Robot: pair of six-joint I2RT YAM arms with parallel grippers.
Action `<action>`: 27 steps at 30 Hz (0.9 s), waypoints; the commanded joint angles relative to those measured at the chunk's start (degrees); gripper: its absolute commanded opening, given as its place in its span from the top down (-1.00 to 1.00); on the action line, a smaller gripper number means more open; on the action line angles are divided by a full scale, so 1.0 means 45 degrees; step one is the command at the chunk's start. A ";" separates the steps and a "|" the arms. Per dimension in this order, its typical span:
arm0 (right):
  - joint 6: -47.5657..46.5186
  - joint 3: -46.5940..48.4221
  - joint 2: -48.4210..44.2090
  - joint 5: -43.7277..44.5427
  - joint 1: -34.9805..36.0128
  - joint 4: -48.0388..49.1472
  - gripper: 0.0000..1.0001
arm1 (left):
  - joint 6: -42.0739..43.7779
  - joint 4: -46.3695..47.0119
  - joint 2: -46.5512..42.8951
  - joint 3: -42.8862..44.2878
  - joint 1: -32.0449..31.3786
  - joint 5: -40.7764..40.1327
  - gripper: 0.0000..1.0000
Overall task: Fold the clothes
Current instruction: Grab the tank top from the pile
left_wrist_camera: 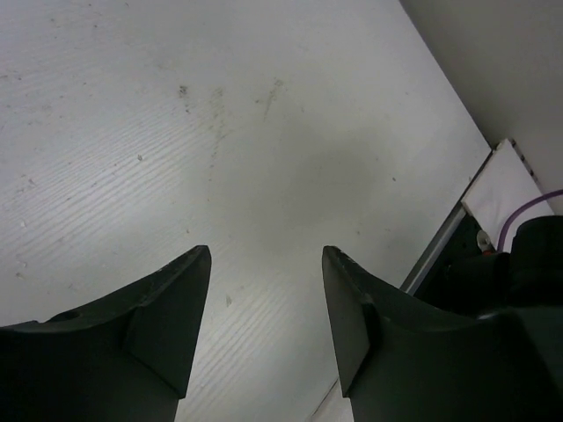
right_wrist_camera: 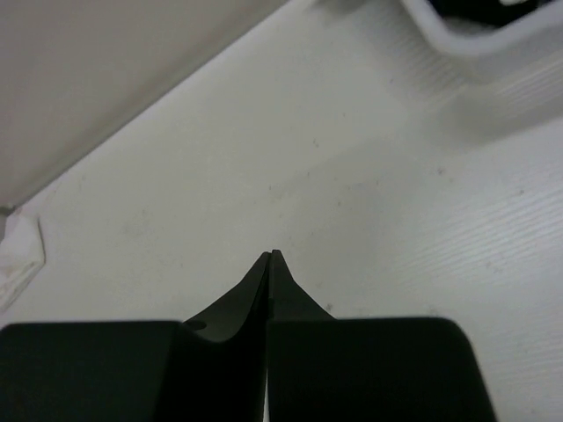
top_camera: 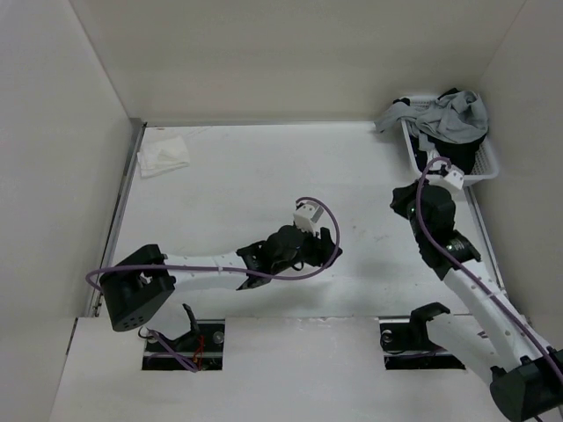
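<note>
The grey top (top_camera: 457, 118) is bunched up in the basket, far from my left gripper, so my right gripper needs to raise it onto the clear table (top_camera: 281, 180) before folding.
The clothes, a light grey knit top (top_camera: 444, 119), lie crumpled over the rim of a white basket (top_camera: 486, 167) in the far right corner, on top of black garments. Neither wrist view shows the grey top. My left gripper (top_camera: 331, 249) (left_wrist_camera: 266, 255) hovers open over bare table near the middle, with nothing between its fingers. Just in front of the basket, my right gripper (top_camera: 398, 199) (right_wrist_camera: 271, 255) is shut and empty over the table, pointing away from the basket; the basket's corner (right_wrist_camera: 475, 44) shows at the top right of the right wrist view.
A small white cloth (top_camera: 163, 156) lies at the far left of the table, its edge (right_wrist_camera: 18, 259) also visible in the right wrist view. White walls enclose the table on three sides. Purple cables loop off both arms.
</note>
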 commanded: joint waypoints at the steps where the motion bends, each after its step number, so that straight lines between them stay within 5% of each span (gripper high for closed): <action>1: -0.1094 0.2081 0.1291 0.0197 -0.1268 -0.0234 1.00 | 0.0615 0.1788 0.0007 -0.0682 -0.0179 0.0389 0.01; 4: -0.1662 0.3547 0.3009 0.0042 -0.3200 0.0722 1.00 | 0.0673 0.2081 0.0046 -0.0898 -0.0003 0.0428 0.39; 7: -0.1545 0.5339 0.5404 -0.1184 -0.5345 0.1541 0.94 | 0.0770 0.2315 0.0105 -0.1034 0.0095 0.0505 0.48; 15: -0.1992 1.1567 1.2397 -0.3239 -0.7460 0.1079 0.04 | 0.0674 0.3487 -0.0012 -0.1815 0.1031 0.0545 0.15; 27: -0.2326 1.6104 1.7344 -0.3494 -0.7774 0.0041 -0.05 | 0.0478 0.4054 0.0671 -0.1797 0.1891 0.0955 0.11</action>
